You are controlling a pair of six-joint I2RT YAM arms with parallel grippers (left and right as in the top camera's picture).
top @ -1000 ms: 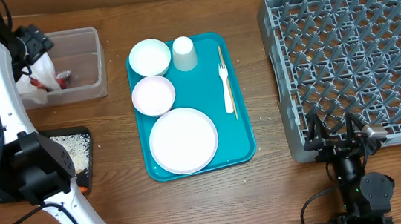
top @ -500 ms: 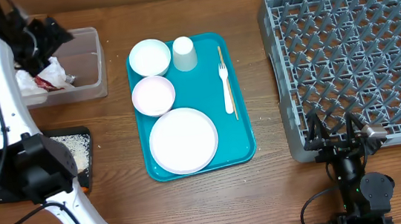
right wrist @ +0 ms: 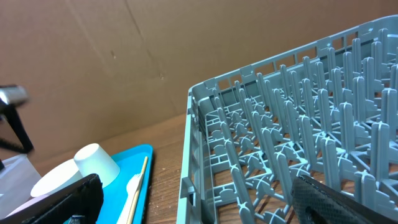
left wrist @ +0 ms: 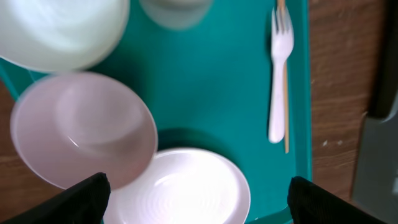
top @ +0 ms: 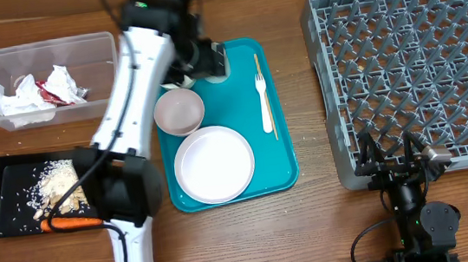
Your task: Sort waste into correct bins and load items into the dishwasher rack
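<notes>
My left gripper is empty and its arm is in the way over the bowls and cup (top: 180, 111). Next, my left gripper backs away toward the clear tub (top: 93, 74) before my right gripper moves in.
My left gripper (top: 199, 60) is open and empty, hovering over the far end of the teal tray (top: 285, 156). In the left wrist view its jaws (left wrist: 202, 208) are above the plate (left wrist: 186, 186). That view also shows two bowls (left wrist: 81, 127) (left wrist: 59, 31), the cup (left wrist: 177, 11) and the white fork (left wrist: 278, 74). The overhead view shows the plate (top: 214, 164), one bowl (top: 180, 110) and the fork (top: 263, 102). Napkins (top: 17, 100) and the red wrapper (top: 60, 95) lie in the clear tub (top: 47, 48). Rice crumbs (top: 56, 180) and the carrot (top: 69, 223) lie in the black tray (top: 2, 203). My right gripper (top: 399, 166) is open and empty at the grey rack's (top: 410, 60) near edge.
A thin wooden stick (top: 266, 93) lies beside the fork. The right wrist view shows the rack (right wrist: 298, 124), the cup (right wrist: 96, 163), the open jaws (right wrist: 205, 202) and a cardboard wall (right wrist: 124, 56) behind the table.
My left arm has swung from the clear tub at the far left over to the teal tray. The napkins and wrapper stay in the tub. The right arm has not moved.
</notes>
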